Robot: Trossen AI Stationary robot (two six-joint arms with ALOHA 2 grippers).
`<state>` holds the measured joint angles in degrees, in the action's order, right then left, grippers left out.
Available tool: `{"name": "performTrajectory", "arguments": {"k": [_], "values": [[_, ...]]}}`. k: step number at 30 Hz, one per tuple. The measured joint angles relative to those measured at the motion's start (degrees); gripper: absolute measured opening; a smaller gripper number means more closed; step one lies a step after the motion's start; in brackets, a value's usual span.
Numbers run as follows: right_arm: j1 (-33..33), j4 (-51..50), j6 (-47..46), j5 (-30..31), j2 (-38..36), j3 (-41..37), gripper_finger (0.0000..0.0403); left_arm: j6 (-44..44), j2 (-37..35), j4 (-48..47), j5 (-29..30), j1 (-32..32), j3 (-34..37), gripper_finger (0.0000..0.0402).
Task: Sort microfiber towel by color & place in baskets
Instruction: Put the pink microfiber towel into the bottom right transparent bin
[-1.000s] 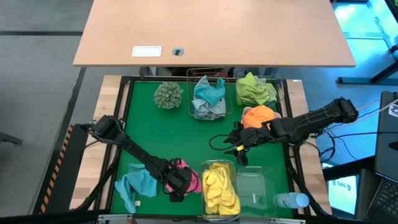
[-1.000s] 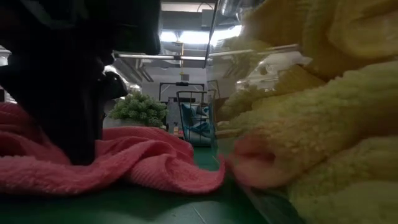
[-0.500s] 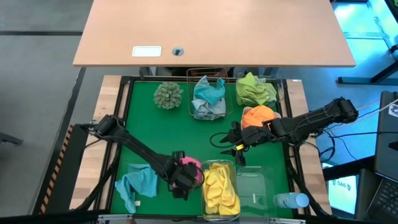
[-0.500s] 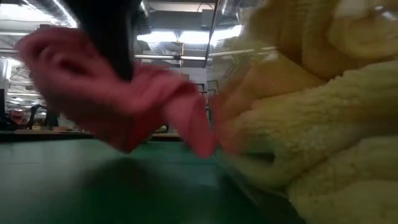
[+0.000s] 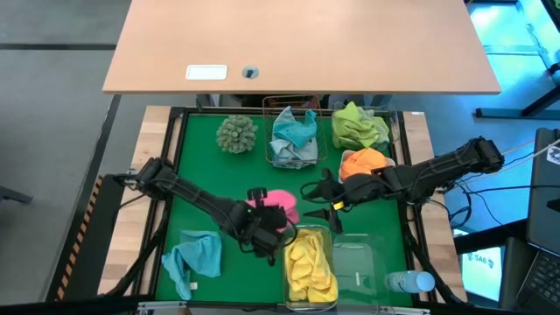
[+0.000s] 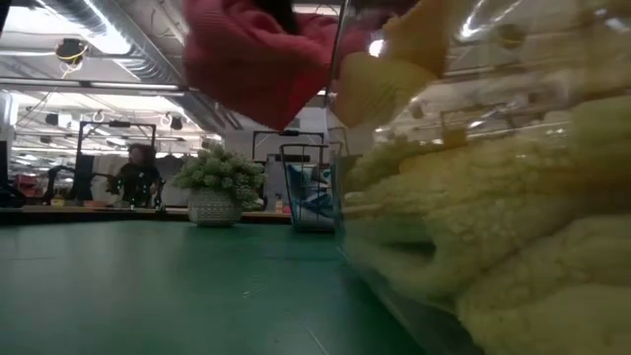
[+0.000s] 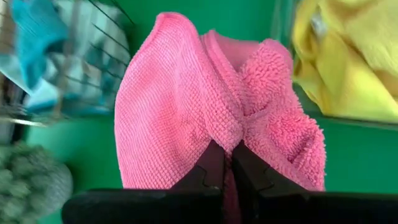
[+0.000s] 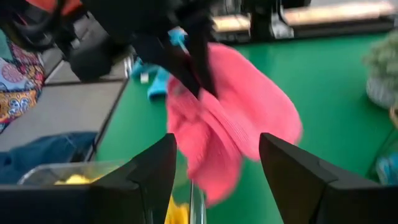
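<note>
My left gripper is holding the pink towel on the other side of the yellow towels from the empty tub (image 5: 357, 264), so next I take the towel (image 5: 283, 202) with my right gripper and bring it to the tub.
A pink microfiber towel (image 5: 280, 206) hangs bunched above the green mat, with my left gripper (image 5: 262, 224) shut on it, just left of the clear tub (image 5: 308, 233) of yellow towels (image 5: 310, 262). The low view shows the pink towel (image 6: 258, 61) high above the mat. My right gripper (image 5: 320, 198) stands open right of the pink towel, its fingers (image 8: 149, 180) apart and pointed toward it (image 8: 239, 121). A teal towel (image 5: 198, 257) lies on the mat near the front left. My left gripper pinches a bunched fold of the pink towel (image 7: 225, 138) between its two fingers (image 7: 210, 167). The fingers slant downward toward the table's far right. The towel is lifted clear of the mat and hangs slack in several layers beyond the fingertips.
A copper wire basket (image 5: 268, 149) with teal and pale towels stands at the back middle. Right of it lie a lime green towel (image 5: 359, 126) and an orange towel (image 5: 362, 163). A sage-green potted plant (image 5: 236, 134), a second clear tub (image 5: 353, 266) and a bottle (image 5: 409, 282) also stand there.
My left gripper has risen from the mat and gone a little toward the far edge, taking the pink towel with it. The towel, which lay spread on the mat, is lifted clear and hangs bunched.
</note>
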<state>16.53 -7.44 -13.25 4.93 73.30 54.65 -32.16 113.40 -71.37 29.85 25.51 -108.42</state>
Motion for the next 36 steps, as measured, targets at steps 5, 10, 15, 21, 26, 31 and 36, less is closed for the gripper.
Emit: {"name": "performTrajectory", "arguments": {"k": [5, 10, 15, 21, 26, 31, 36], "values": [[0.00, 4.17, 3.44, 0.00, 0.00, 0.00, 0.0227, 4.53, 0.00, 3.62, 2.34, -2.55, -1.34, 0.0003], [0.00, 4.44, 5.84, 0.00, 0.00, 0.00, 0.0227, 10.83, -0.01, 10.50, 2.57, -4.91, -1.43, 0.0005], [-0.02, 3.65, 6.29, 0.03, 0.80, 0.00, 0.0227, 14.82, -0.02, 16.24, 0.54, -6.50, -1.43, 0.0007], [-0.07, 0.76, 6.35, 2.66, 2.85, 0.05, 0.0227, 18.94, 0.00, 21.95, -3.58, -7.25, -1.45, 0.0008], [-0.04, -1.72, 6.32, 3.00, 5.04, 0.07, 0.0227, 19.54, -0.01, 23.27, -3.95, -7.42, -1.45, 0.0008], [-0.03, -2.47, 6.20, 3.00, 5.70, 0.07, 0.0197, 20.76, 0.00, 23.40, -3.97, -7.40, -1.45, 0.0009], [0.00, -3.01, 6.14, 2.02, 5.70, 0.47, 0.0095, 20.27, -0.02, 23.41, -3.89, -7.40, -1.45, 0.0009]]}}
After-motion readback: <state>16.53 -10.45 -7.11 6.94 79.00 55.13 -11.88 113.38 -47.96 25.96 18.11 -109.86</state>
